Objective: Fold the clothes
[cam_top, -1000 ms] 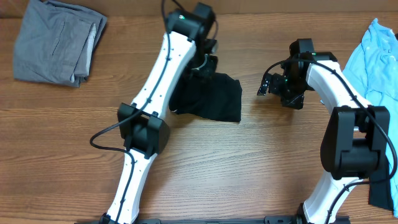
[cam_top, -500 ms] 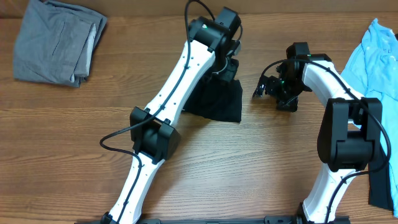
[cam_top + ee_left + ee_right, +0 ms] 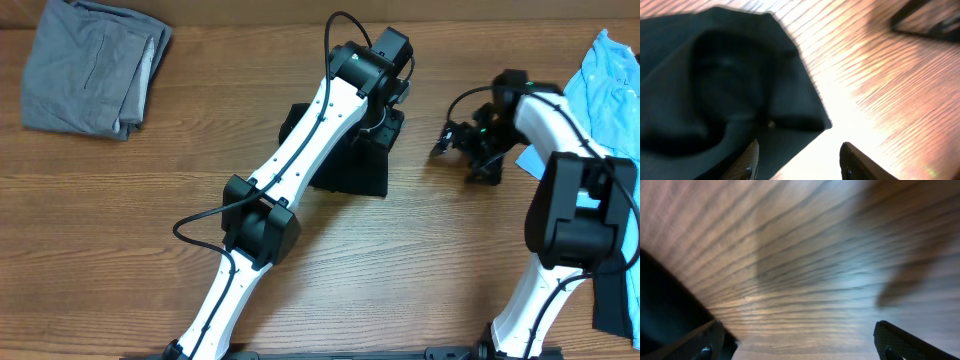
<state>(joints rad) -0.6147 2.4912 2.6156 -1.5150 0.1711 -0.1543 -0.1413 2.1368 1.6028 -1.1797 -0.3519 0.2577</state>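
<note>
Next, my left gripper backs away since my left arm lies across the black T-shirt (image 3: pixel 350 168), and my right gripper should come in to grab the shirt's far corner (image 3: pixel 396 120).
The black T-shirt (image 3: pixel 352 168) lies folded into a compact bundle at the table's middle, partly under my left arm. My left gripper (image 3: pixel 386 112) hovers over its far right corner. In the left wrist view the black T-shirt (image 3: pixel 715 85) fills the left side, and the left gripper (image 3: pixel 800 161) stands open; one fingertip (image 3: pixel 751 159) is over the cloth's edge, the other over bare wood. My right gripper (image 3: pixel 452 136) is just right of the shirt. The right gripper (image 3: pixel 802 342) is wide open over bare wood, with the shirt's edge (image 3: pixel 662 307) at its left.
A folded grey garment (image 3: pixel 95 65) rests at the far left corner. A light-blue shirt (image 3: pixel 612 95) lies crumpled at the far right, beside my right arm. A dark cloth (image 3: pixel 612 300) hangs at the right edge near that arm's base.
My left gripper swept right across the black T-shirt, drawing its top layer to the right, and its jaws came apart, letting the cloth go. The right gripper shifted a little to the right.
</note>
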